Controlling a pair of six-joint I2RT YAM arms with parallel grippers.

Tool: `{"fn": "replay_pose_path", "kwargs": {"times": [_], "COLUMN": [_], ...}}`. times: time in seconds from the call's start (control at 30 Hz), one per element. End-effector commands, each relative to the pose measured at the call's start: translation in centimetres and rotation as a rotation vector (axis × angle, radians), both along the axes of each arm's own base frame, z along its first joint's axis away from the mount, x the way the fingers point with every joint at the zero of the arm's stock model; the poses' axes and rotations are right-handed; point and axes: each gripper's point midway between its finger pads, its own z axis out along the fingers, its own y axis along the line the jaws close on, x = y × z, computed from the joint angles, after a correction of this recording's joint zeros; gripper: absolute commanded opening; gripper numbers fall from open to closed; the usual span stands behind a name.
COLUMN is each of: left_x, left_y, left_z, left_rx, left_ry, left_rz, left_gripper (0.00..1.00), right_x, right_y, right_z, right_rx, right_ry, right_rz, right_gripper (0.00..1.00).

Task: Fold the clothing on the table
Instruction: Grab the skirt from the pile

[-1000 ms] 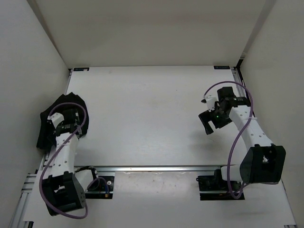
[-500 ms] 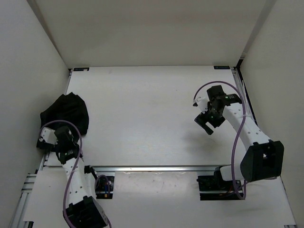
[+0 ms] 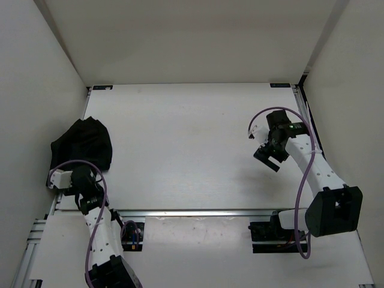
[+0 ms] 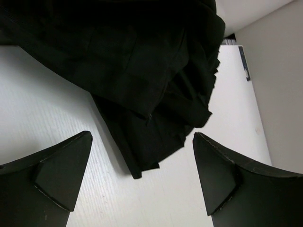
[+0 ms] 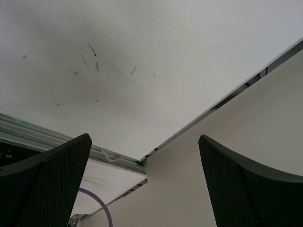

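Note:
The black clothing (image 3: 83, 144) will open out into a wider piece when I carry it toward the middle, because loose layers overlap (image 4: 154, 106) in the heap.
The clothing (image 3: 81, 146) is a crumpled black heap at the table's (image 3: 192, 138) left edge. My left gripper (image 3: 73, 174) sits just on the near side of it, open and holding nothing. In the left wrist view the clothing (image 4: 142, 66) fills the upper part. Its lower hem reaches down between the spread fingers of the left gripper (image 4: 142, 137), which do not touch it. My right gripper (image 3: 269, 158) hovers open over the right side of the table, far from the clothing. In the right wrist view the right gripper (image 5: 144, 137) shows the table's corner, the wall and a purple cable between its fingers.
White walls (image 3: 36, 90) enclose the table on the left, back and right. An aluminium rail (image 3: 198, 213) runs along the near edge, with the arm bases in front of it. The right wrist view shows the table's corner rail (image 5: 61, 135) and the wall (image 5: 227, 104).
My left arm has drawn back off the clothing toward the near edge, leaving the heap where it lay. The right gripper has shifted slightly. Both stay open.

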Motion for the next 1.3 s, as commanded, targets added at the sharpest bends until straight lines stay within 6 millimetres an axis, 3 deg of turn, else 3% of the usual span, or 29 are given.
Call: {"fn": "replay_pose_path", "kwargs": {"times": [0.0, 0.3, 0.33, 0.57, 0.7, 0.93, 1.13, 1.27], "left_x": [-0.9, -2.4, -2.4, -2.7, -1.9, -0.5, 1.8, 2.3], "left_y": [1.6, 2.7, 3.3, 4.4, 5.3, 9.1, 10.1, 10.3], "left_z": [1.3, -1.6, -1.0, -2.5, -2.3, -1.2, -0.7, -1.1], "left_rx": [0.070, 0.037, 0.051, -0.004, -0.014, -0.007, -0.010, -0.038], "left_ry": [0.021, 0.013, -0.011, -0.028, -0.034, 0.018, 0.030, 0.043], "left_rz": [0.075, 0.189, 0.211, 0.279, 0.276, 0.263, 0.224, 0.220], "left_gripper": [0.98, 0.96, 0.94, 0.90, 0.89, 0.81, 0.55, 0.00], "right_x": [0.7, 0.3, 0.1, -0.5, 0.0, 0.4, -0.1, 0.2], "right_y": [-0.3, -1.1, -1.2, -2.3, -2.7, -2.3, -2.3, -2.2], "right_z": [0.8, 1.3, 1.2, 1.8, 2.2, 2.5, 1.9, 2.2], "right_rx": [-0.029, -0.082, -0.087, -0.127, -0.141, -0.119, -0.119, -0.116], "right_ry": [-0.042, -0.088, -0.083, -0.114, -0.128, -0.135, -0.118, -0.129], "right_rz": [0.019, 0.036, 0.047, 0.050, 0.033, -0.014, -0.019, -0.023], "right_gripper": [0.99, 0.99, 0.99, 0.99, 0.99, 0.99, 0.99, 0.99]}}
